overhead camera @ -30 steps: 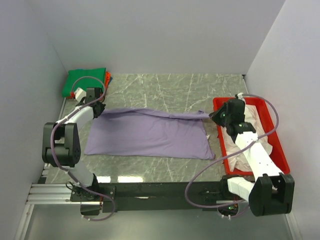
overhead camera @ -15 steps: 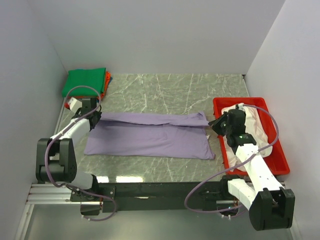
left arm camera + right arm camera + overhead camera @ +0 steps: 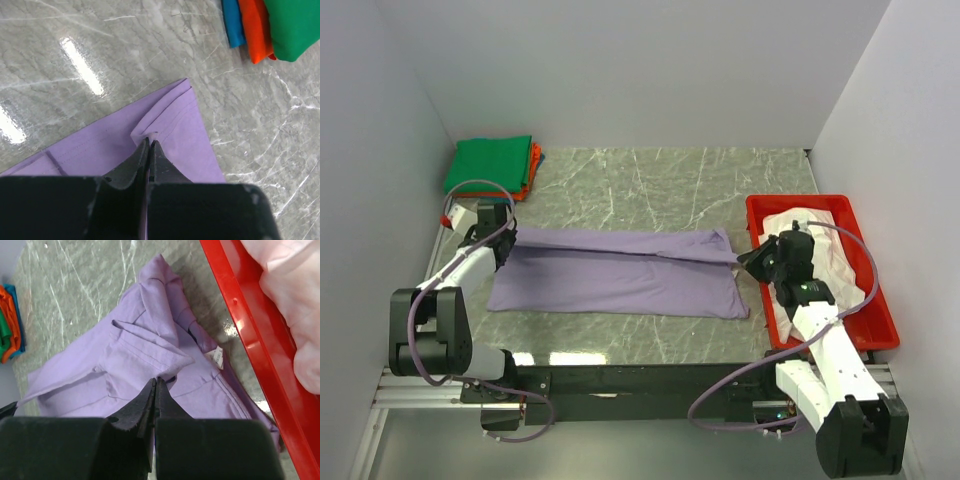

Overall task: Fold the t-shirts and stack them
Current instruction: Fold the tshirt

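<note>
The lavender t-shirt's folded edge (image 3: pixel 655 257) is hanging straight over its lower layer (image 3: pixel 710 288). My right gripper should continue to lower the flap until it lies there, and then let go.
A lavender t-shirt (image 3: pixel 620 275) lies spread across the marble table, its far edge folded over toward me. My left gripper (image 3: pixel 508 241) is shut on the shirt's left end, and the cloth (image 3: pixel 172 127) puckers at the tips (image 3: pixel 148 141). My right gripper (image 3: pixel 746 258) is shut on a folded flap (image 3: pixel 145 352) at the right end, near the white neck label (image 3: pixel 218 355). Folded green (image 3: pixel 490 163), orange-red (image 3: pixel 254 30) and blue (image 3: pixel 231 22) t-shirts are stacked at the far left corner. A pale pinkish-white t-shirt (image 3: pixel 828 243) lies crumpled in the tray.
The red plastic tray (image 3: pixel 798 199) stands at the right side of the table, its left wall (image 3: pixel 250 322) close beside my right gripper. White walls close in the table on the left, back and right. Black arm bases and a rail run along the near edge.
Both grippers have moved toward the near edge, pulling the lavender shirt's far edge over its body. The raised strip of cloth now lies lower and nearer.
</note>
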`<action>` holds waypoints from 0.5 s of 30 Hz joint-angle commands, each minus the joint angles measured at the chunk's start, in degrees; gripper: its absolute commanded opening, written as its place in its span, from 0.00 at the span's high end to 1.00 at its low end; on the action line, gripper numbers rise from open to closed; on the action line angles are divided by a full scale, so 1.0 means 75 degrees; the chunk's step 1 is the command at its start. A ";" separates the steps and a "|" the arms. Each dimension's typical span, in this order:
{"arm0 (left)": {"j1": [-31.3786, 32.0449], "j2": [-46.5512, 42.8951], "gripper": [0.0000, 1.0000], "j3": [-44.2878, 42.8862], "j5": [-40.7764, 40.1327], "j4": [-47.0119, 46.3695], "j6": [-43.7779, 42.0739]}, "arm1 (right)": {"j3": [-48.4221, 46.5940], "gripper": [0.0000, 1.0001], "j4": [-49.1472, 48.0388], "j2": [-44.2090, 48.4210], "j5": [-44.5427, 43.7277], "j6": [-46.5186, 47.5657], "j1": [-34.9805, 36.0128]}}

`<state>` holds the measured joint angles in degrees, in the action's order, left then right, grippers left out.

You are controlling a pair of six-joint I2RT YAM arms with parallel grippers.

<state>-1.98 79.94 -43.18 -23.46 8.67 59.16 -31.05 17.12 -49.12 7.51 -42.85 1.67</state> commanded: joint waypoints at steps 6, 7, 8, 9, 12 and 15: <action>-0.0170 -0.0276 0.97 0.0542 -0.0129 -0.0639 0.0222 | 0.0530 1.00 0.0061 0.0608 0.0428 -0.0193 -0.0094; -0.0205 -0.0288 0.97 0.0647 -0.0071 -0.0698 0.0222 | 0.0600 1.00 0.0060 0.0724 0.0440 -0.0239 -0.0094; -0.0217 -0.0288 0.97 0.0683 -0.0048 -0.0733 0.0222 | 0.0705 1.00 0.0060 0.0784 0.0440 -0.0240 -0.0094; -0.0240 -0.0288 0.97 0.0729 -0.0059 -0.0745 0.0268 | 0.0741 1.00 0.0072 0.0831 0.0429 -0.0251 -0.0094; -0.0263 -0.0311 0.98 0.0800 -0.0024 -0.0827 0.0245 | 0.0835 1.00 0.0131 0.0925 0.0452 -0.0263 -0.0106; -0.0310 -0.0323 0.98 0.0858 -0.0059 -0.0827 0.0222 | 0.0858 1.00 0.0177 0.0995 0.0476 -0.0298 -0.0141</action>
<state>-3.55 79.53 -37.32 -23.24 4.99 60.66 -24.71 18.76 -42.89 10.52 -44.38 1.26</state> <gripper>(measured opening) 0.050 0.007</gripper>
